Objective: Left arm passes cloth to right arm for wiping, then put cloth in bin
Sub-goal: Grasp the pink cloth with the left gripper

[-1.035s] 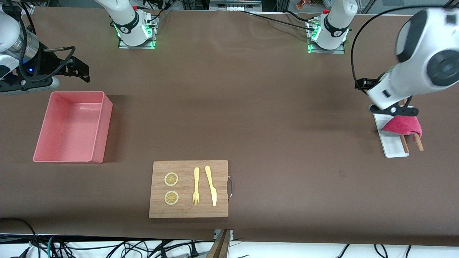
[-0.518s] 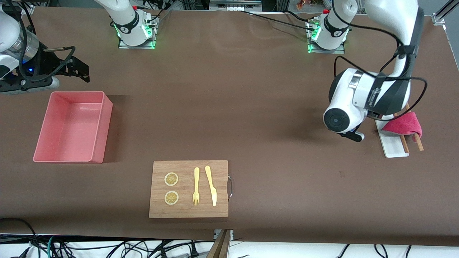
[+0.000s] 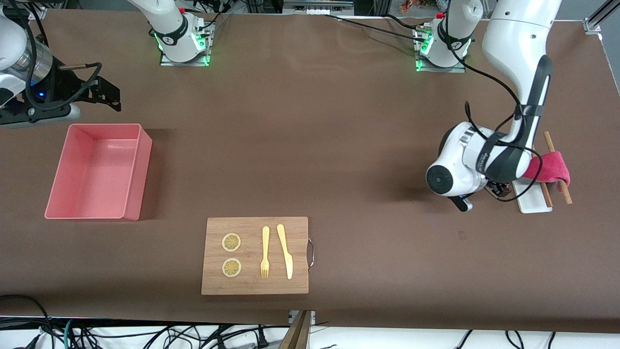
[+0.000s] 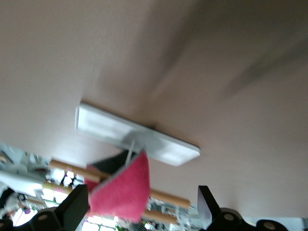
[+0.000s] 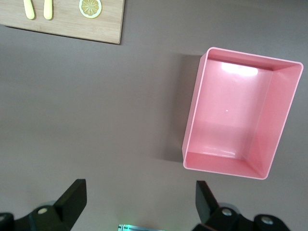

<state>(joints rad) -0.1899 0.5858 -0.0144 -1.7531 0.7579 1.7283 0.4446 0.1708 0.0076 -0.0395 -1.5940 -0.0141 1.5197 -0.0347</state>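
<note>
The ends of the magenta-red cloth hang loose over the wooden sticks (image 4: 138, 164), so the cloth (image 3: 553, 167) will come away when the robot lifts it, and the tray will stay where it is.
The magenta-red cloth (image 3: 550, 167) hangs over two wooden sticks (image 3: 564, 191) on a small white tray (image 3: 530, 198) at the left arm's end of the table. My left gripper (image 3: 501, 190) is low beside the tray, turned sideways toward the cloth and apart from it. In the left wrist view the left gripper (image 4: 142, 204) is open, with the cloth (image 4: 122, 190) just ahead between its fingertips (image 4: 77, 202). The salmon-pink bin (image 3: 141, 169) stands at the right arm's end. My right gripper (image 3: 110, 97) waits over the table beside the bin, open and holding nothing (image 5: 139, 202).
A wooden board (image 3: 254, 286) with two lemon slices (image 3: 231, 242), a fork (image 3: 265, 252) and a knife (image 3: 286, 252) lies near the front edge, midway along the table. The right wrist view shows the bin (image 5: 190, 130) and a corner of the board (image 5: 72, 24).
The left arm has swung round and come down, bringing its gripper from above the cloth to low beside the tray. The cloth, the bin and the right arm have not moved.
</note>
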